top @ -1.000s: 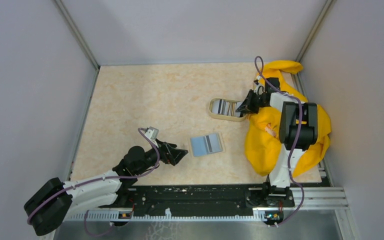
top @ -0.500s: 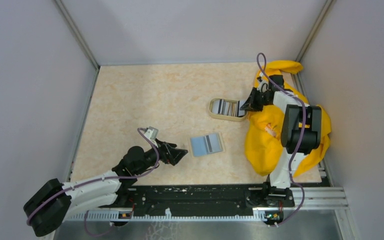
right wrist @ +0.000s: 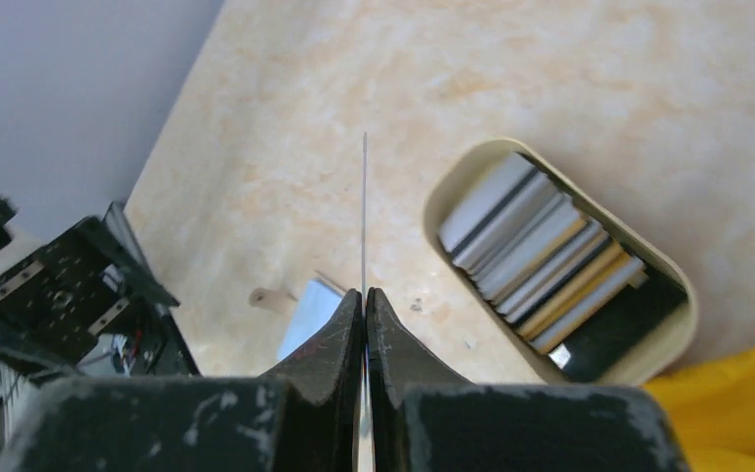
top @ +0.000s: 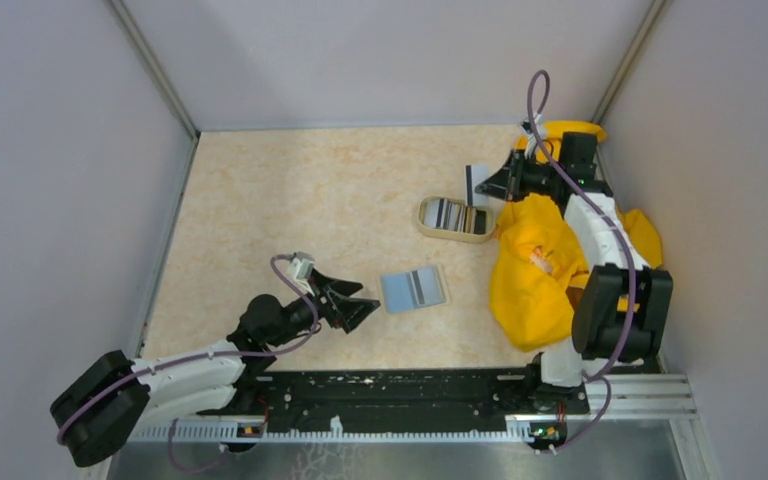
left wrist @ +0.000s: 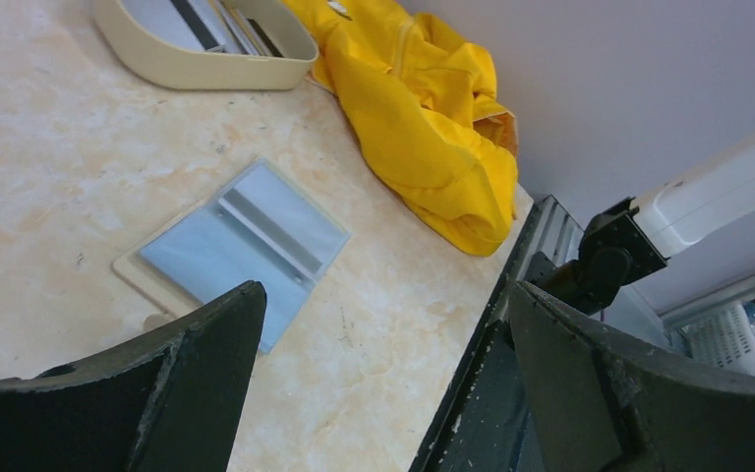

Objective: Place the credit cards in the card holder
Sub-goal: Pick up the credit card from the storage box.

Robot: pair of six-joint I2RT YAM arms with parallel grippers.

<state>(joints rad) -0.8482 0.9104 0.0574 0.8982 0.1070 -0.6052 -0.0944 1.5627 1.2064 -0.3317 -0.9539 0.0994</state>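
My open left gripper should keep moving toward the credit card's loose end [top: 472,182], which sticks out of my right gripper's fingers, and close on that end [top: 471,187].
The card holder [top: 413,288] lies open on the table with its light blue inside up, also seen in the left wrist view [left wrist: 246,241]. My left gripper [top: 362,304] is open just left of it, nothing between its fingers [left wrist: 385,295]. Several credit cards [top: 457,215] lie overlapping in an oval beige dish [top: 425,215]. My right gripper [top: 505,185] is shut on one credit card [top: 477,183], held in the air beyond the dish. In the right wrist view that card [right wrist: 365,206] shows edge-on as a thin line rising from the pinched fingertips [right wrist: 365,295], with the other cards [right wrist: 541,261] below right.
A big yellow cloth [top: 540,270] is heaped at the right side under the right arm, against the dish's right end. The enclosure's grey walls close in the table on three sides. A black rail [top: 410,395] runs along the near edge.
The right gripper has risen and moved back from the dish, drawing one card out with it. The left arm has shifted only slightly.
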